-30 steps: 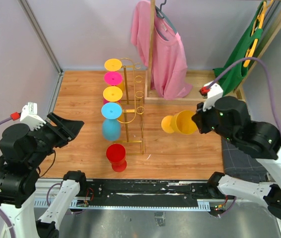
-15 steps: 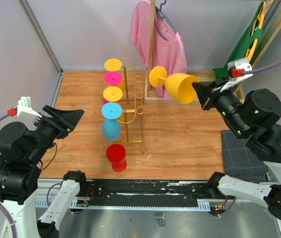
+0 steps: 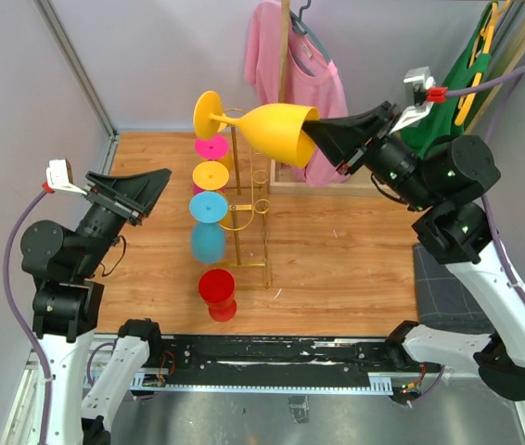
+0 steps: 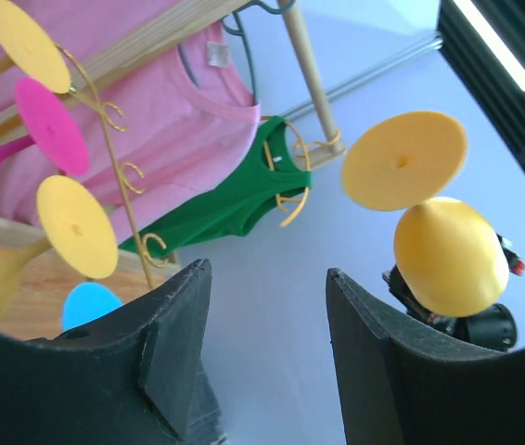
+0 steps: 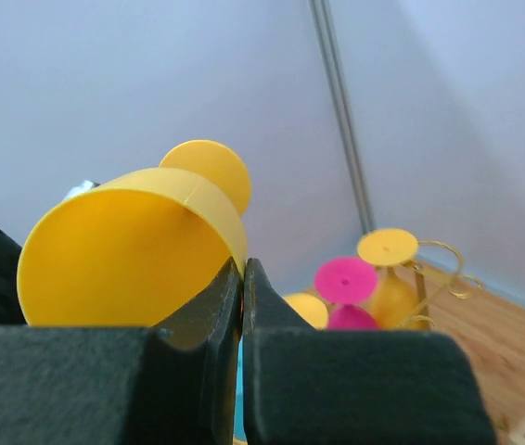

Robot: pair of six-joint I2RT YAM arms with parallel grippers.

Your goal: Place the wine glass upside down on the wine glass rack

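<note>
The robot's right gripper is holding the yellow wine glass level by its rim [image 3: 310, 137], so the left gripper should grip its foot [image 3: 207, 113] and turn the glass's bowl down before hanging the glass.
My right gripper [image 3: 323, 148] is shut on the rim of a yellow wine glass [image 3: 276, 130]. It holds the glass on its side, high up, with the foot [image 3: 209, 113] pointing left at the top of the gold wire wine glass rack [image 3: 244, 209]. In the right wrist view the fingers [image 5: 242, 269] pinch the bowl's rim [image 5: 123, 260]. The rack carries pink [image 3: 211, 146], yellow [image 3: 211, 174] and blue [image 3: 208, 208] glasses on its left side. My left gripper [image 3: 151, 181] is open and empty, left of the rack; its view shows the held glass [image 4: 450, 258] and the rack [image 4: 119, 176].
A red glass [image 3: 216, 293] stands on the wooden floor by the rack's base. Behind the rack a wooden clothes stand [image 3: 284, 83] holds a pink shirt [image 3: 313, 111]. A green shirt [image 3: 448, 102] hangs at the back right. Walls close in on the left and right.
My right arm has lifted the yellow glass from low on the right and swung it up and left to the rack's top. My left arm has risen and tilted, still open.
</note>
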